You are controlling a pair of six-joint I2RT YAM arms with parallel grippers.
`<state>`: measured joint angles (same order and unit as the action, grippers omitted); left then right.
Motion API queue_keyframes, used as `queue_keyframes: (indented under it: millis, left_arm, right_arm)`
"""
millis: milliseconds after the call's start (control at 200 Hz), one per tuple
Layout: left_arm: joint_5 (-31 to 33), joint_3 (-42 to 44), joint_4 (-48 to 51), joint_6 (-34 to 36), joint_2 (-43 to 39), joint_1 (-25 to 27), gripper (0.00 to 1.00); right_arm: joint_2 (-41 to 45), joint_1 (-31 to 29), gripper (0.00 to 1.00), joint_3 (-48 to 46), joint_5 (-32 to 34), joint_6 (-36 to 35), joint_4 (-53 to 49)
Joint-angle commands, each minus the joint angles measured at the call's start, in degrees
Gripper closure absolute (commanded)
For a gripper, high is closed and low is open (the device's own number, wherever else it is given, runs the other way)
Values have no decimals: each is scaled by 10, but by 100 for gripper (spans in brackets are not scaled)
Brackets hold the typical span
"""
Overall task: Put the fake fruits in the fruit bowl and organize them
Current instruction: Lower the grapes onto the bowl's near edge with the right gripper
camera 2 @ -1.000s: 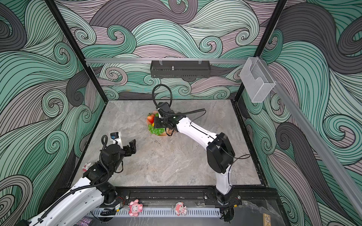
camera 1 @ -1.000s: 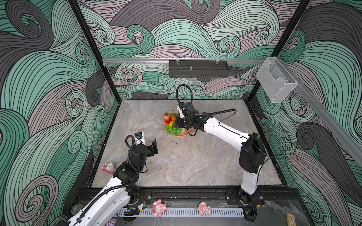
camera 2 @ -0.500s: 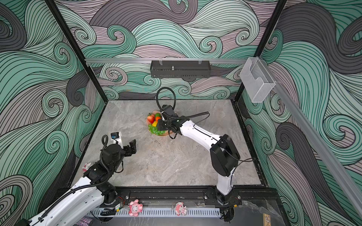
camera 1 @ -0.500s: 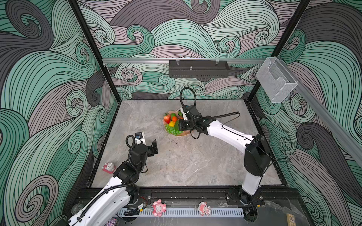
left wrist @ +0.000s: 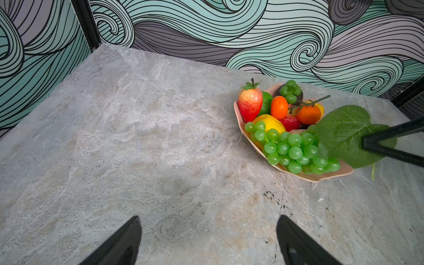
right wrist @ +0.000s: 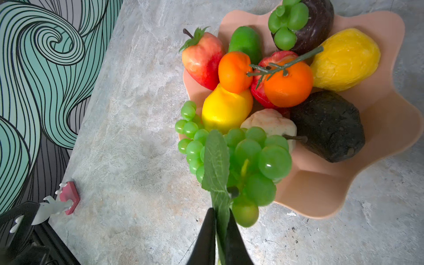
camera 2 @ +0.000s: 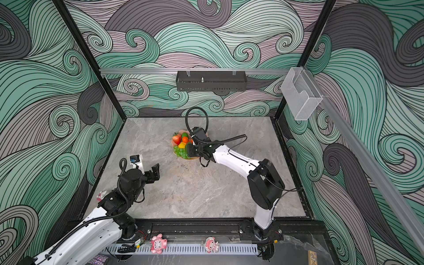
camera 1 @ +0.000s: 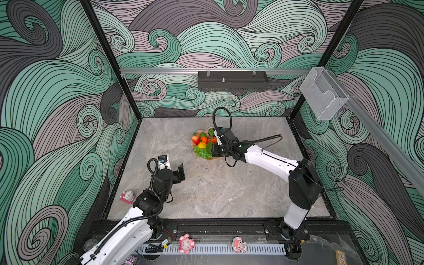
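I can see the green grapes (camera 1: 202, 152) lying along the bowl's near rim, so I should keep pulling their leaf toward that rim (camera 1: 213, 158) with my right gripper and let go of it there.
The peach-pink fruit bowl (right wrist: 378, 128) stands mid-table, in both top views (camera 1: 216, 158) (camera 2: 195, 158). In it lie a strawberry (right wrist: 202, 62), lime (right wrist: 245, 41), two oranges (right wrist: 289, 85), a lemon (right wrist: 344, 59), yellow pear (right wrist: 226, 110), avocado (right wrist: 328, 124) and red apple (right wrist: 275, 57). The green grapes (right wrist: 259, 156) (left wrist: 293, 149) drape over the bowl's near rim. My right gripper (right wrist: 220, 212) (camera 1: 212, 149) is shut on their leaf (right wrist: 215, 156). My left gripper (left wrist: 207, 221) (camera 1: 175, 166) hangs open and empty over bare table, left of the bowl.
A pink figurine (camera 1: 127, 196) (right wrist: 66, 199) lies by the left wall. Two more figurines (camera 1: 186, 243) sit on the front rail. A clear box (camera 1: 321, 96) and a black tray (camera 1: 231, 80) hang on the walls. Dark specks (left wrist: 273, 197) mark the table near the bowl.
My right gripper has drawn back from over the bowl's middle toward its near rim, the grape leaf between its jaws. The left arm has not moved.
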<state>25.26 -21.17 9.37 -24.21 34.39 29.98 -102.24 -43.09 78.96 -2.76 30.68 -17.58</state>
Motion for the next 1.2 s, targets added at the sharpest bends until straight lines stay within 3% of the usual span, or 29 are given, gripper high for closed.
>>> queue_keyframes:
  millis: [0,811,986,1196]
  left_arm:
    - [6,0,-3,-2,-1,-5,6]
    - [5,0,-4,-2,1,-5,6]
    - [4,0,-6,-1,3,-5,6]
    - [4,0,-6,-1,3,-5,6]
  right_arm:
    - [20,4,88,-6,8,5,16]
    - [33,15,87,-63,42,30,25]
    - [29,15,74,-74,41,36,30]
    - [25,16,68,-76,36,40,32]
